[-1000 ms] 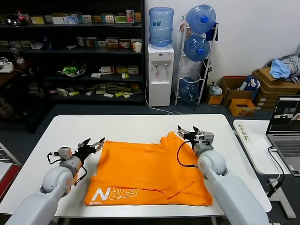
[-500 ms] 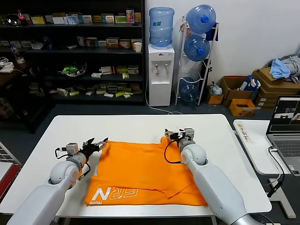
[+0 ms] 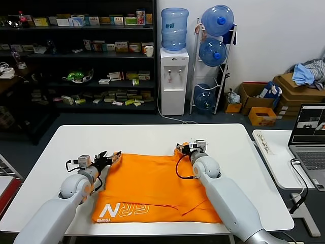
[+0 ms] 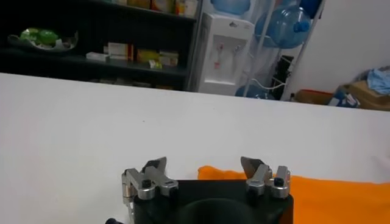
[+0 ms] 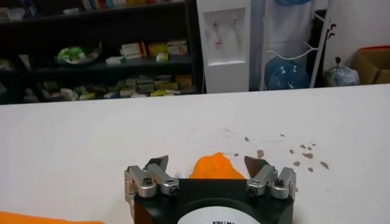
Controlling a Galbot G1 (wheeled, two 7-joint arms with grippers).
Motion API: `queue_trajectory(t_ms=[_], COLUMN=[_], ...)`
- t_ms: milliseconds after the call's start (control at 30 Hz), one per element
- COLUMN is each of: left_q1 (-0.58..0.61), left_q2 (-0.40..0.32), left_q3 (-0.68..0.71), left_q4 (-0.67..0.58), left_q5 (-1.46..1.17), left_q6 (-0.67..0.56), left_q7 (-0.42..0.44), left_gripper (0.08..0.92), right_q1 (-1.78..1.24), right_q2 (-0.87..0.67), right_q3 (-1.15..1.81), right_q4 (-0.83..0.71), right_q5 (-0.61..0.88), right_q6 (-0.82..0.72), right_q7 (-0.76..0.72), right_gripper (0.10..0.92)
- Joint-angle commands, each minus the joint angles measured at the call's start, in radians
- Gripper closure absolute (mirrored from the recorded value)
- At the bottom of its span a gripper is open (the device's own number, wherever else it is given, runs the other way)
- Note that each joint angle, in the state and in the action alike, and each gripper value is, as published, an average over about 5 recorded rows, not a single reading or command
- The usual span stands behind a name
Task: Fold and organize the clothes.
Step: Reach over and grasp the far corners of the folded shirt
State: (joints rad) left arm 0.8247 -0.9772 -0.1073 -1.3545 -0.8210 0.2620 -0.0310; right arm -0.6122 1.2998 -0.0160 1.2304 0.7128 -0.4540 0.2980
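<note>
My two grippers will carry the far corners of the orange T-shirt [image 3: 152,178] nearer. The T-shirt should then fold into a narrow piece of cloth and its lettering should stay put, because the T-shirt's near part [image 3: 155,213] lies flat.
The orange T-shirt [image 3: 152,185] lies partly folded on the white table [image 3: 137,134], white lettering at its near left. My left gripper [image 3: 110,156] is open at the shirt's far left corner, over the cloth edge [image 4: 244,176], which shows between its jaws [image 4: 206,165]. My right gripper [image 3: 183,148] is open at the shirt's far right corner, where a raised orange peak [image 5: 212,166] sits between its fingers [image 5: 207,163]. Neither holds the cloth.
A laptop [image 3: 311,140] sits on a side table at the right. Shelves [image 3: 76,51], a water dispenser [image 3: 173,76] and cardboard boxes with a blue-grey cloth pile [image 3: 304,76] stand beyond the table. Small brown stains [image 5: 286,146] mark the tabletop.
Both grippers have moved inward along the shirt's far edge. The right one has moved leftward to the far right corner; the shirt is essentially unchanged. The left one has come nearer the far left corner.
</note>
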Motion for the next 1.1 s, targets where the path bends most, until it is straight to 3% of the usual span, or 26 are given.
queue_trajectory(t_ms=[33,200,733,900,1100], left_q1=[-0.009,-0.008,-0.011,0.000,0.050], left_q2=[-0.005,-0.010,-0.018,-0.020,-0.014], left_q3=[0.011,0.018,0.025,0.009,-0.045], left_q4=[0.015,0.019,0.034,0.021,-0.053], left_q5=[0.011,0.020,0.042,0.043,0.040], left_q6=[-0.001,-0.009,-0.035,-0.055,-0.071], left_q7=[0.003,0.002,-0.002,-0.002,-0.002], left_gripper=[0.179,0.239,0.703,0.860,0.908], right_q1=[0.008,-0.001,-0.019,-0.031,-0.079], right_q2=[0.006,-0.003,-0.015,-0.020,-0.049], right_q3=[-0.006,-0.004,-0.002,0.000,0.015], right_q4=[-0.012,-0.003,0.023,0.042,0.129], right_q5=[0.002,0.009,0.014,0.011,0.015], right_q6=[-0.015,-0.018,0.025,0.060,0.068], right_q7=[0.006,0.010,-0.001,-0.013,-0.003], right_gripper=[0.249,0.384,0.842,0.900,0.900])
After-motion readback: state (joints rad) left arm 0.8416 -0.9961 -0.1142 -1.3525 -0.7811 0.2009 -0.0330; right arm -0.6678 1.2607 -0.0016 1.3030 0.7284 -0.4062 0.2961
